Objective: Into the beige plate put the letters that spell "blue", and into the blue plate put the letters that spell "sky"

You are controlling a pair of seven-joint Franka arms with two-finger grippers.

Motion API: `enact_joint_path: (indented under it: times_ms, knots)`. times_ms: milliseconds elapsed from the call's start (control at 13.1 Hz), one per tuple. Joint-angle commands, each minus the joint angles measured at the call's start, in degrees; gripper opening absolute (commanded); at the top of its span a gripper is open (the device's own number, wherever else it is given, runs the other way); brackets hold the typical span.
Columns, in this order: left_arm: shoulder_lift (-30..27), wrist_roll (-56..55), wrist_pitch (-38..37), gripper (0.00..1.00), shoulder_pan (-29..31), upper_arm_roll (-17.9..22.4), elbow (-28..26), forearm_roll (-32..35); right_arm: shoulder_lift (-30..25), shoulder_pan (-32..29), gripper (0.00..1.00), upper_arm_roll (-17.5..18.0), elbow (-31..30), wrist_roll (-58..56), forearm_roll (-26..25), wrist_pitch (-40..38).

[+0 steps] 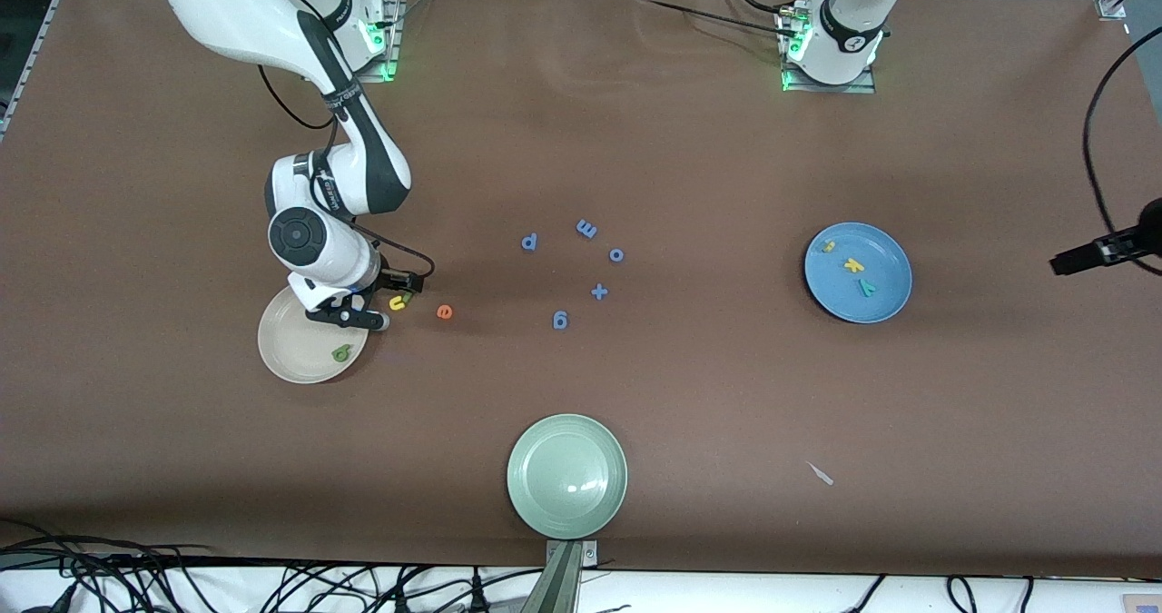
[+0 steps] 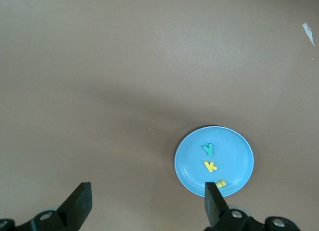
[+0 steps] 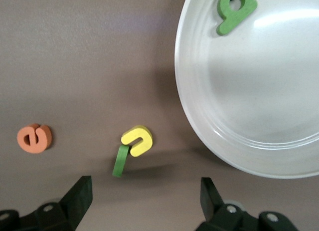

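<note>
My right gripper should move the green l alone [image 3: 120, 162] to the beige plate before it picks up the yellow u, because the yellow u is touching the tip of the green l [image 3: 124, 147].
The beige plate [image 1: 290, 354] [image 3: 199, 116] lies toward the right arm's end of the table with the green b [image 1: 341, 352] [image 3: 235, 8] in it. Just off its rim, the yellow u [image 1: 397, 302] [image 3: 137, 140] and the thin green l [image 1: 408, 298] [image 3: 120, 161] touch each other on the table. The orange e [image 1: 444, 311] [image 3: 34, 138] lies beside them. My right gripper [image 1: 386, 300] [image 3: 145, 196] hangs open and empty over the u and l. The blue plate [image 1: 885, 309] [image 2: 192, 166] holds the yellow s [image 1: 828, 246] [image 2: 221, 182], yellow k [image 1: 853, 265] [image 2: 211, 166] and teal y [image 1: 868, 287] [image 2: 209, 149]. High above, my left gripper [image 2: 147, 196] is open and empty.
Blue letters d [image 1: 530, 242], m [image 1: 586, 229], o [image 1: 616, 255], g [image 1: 560, 321] and a plus sign [image 1: 599, 291] lie mid-table. A pale green plate [image 1: 567, 477] sits near the front edge, with a white scrap [image 1: 820, 473] toward the left arm's end.
</note>
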Motion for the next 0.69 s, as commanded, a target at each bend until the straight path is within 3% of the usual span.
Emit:
enact_joint_path:
  times_ms: [0,153,306,382,611]
  knots:
    - [-6.53,5.41,-1.20,1.00,-2.33,7.22,1.00,-6.13,0.54,1.42,0.96,0.26,-1.16,5.04,0.80,3.86]
    - [-11.81,8.93,-0.85,1.00,-9.94,20.46,1.08,-17.03,1.07,1.87,0.94,0.35,-1.25,7.86,0.80,4.48]
    - [-14.82,11.74,-0.85,1.00,-19.34,31.56,0.99,-20.24,1.51,2.57,0.91,0.26,-1.16,10.24,0.80,4.92]
    - [-15.78,11.93,-0.85,1.00,-23.04,35.00,0.99,-20.24,1.94,2.75,0.89,0.26,-1.25,10.42,0.80,5.36]
    - [-16.23,12.02,-0.85,1.00,-30.35,40.37,0.56,-20.42,2.12,2.84,0.81,0.26,-1.42,10.42,0.71,5.36]
